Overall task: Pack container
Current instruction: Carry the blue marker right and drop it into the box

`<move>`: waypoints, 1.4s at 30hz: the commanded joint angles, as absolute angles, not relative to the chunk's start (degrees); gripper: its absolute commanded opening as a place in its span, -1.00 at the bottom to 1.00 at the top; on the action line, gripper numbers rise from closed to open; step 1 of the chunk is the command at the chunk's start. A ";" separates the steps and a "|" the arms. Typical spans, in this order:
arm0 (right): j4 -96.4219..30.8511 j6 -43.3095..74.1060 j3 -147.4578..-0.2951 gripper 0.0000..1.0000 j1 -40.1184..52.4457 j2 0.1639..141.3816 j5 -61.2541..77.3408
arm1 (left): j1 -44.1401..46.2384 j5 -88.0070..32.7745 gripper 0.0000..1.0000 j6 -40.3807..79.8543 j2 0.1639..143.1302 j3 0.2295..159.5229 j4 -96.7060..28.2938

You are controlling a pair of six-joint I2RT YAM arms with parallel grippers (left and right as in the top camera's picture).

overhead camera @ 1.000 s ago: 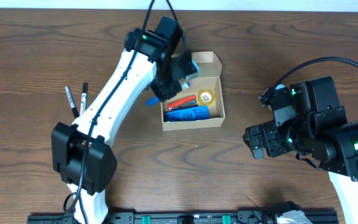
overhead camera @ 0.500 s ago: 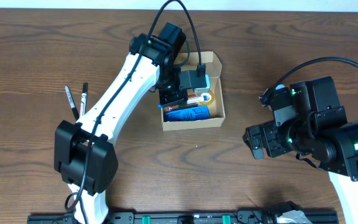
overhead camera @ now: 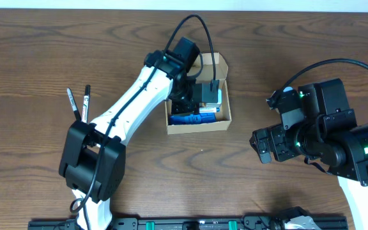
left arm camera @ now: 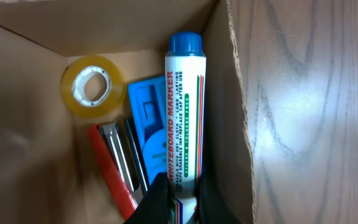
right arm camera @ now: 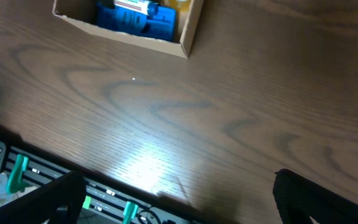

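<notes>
The white marker (overhead camera: 208,110) is lined up along the inside of the box. My left gripper should keep moving the marker down until it gets close to the blue item (overhead camera: 197,119), then let go.
The container (overhead camera: 197,126) is a tan cardboard box with its flap lid open, at the table's middle back. My left gripper (overhead camera: 198,101) reaches into it and is shut on a white whiteboard marker with a blue cap (left arm camera: 183,112), which lies along the box's front inner wall (left arm camera: 229,124). The left wrist view shows my left gripper's fingers (left arm camera: 182,202) pinching the marker's lower end. Inside the box lie a tape roll (left arm camera: 93,85), a red stapler (left arm camera: 114,168) and a blue item (left arm camera: 146,118). My right gripper (overhead camera: 264,147) is open and empty, off to the right of the box.
Two white markers with black caps (overhead camera: 72,102) (overhead camera: 86,99) lie on the table to the left. The right wrist view shows the box's corner (right arm camera: 188,31), bare wood, the table's front edge with a rail (right arm camera: 17,174), and my right gripper (right arm camera: 179,199).
My left gripper has moved right from the box's left rim to over its inside, carrying the marker down among the items. The right arm has not moved.
</notes>
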State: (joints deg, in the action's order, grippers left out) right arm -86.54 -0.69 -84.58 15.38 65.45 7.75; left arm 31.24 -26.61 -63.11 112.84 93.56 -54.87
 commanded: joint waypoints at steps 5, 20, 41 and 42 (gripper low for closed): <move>-86.63 -0.93 -84.58 0.99 14.98 65.17 7.92 | 31.48 -24.67 -0.88 -59.94 112.86 89.45 -49.63; -86.63 -0.93 -84.58 0.99 14.98 65.17 7.92 | 31.53 -24.38 -0.88 -59.55 113.12 85.89 -46.24; -86.63 -0.93 -84.58 0.99 14.98 65.17 7.92 | 31.57 -24.51 -0.28 -57.58 113.14 85.91 -45.98; -86.63 -0.93 -84.58 0.99 14.98 65.17 7.92 | 31.57 -24.64 -0.27 -56.97 113.14 86.04 -45.93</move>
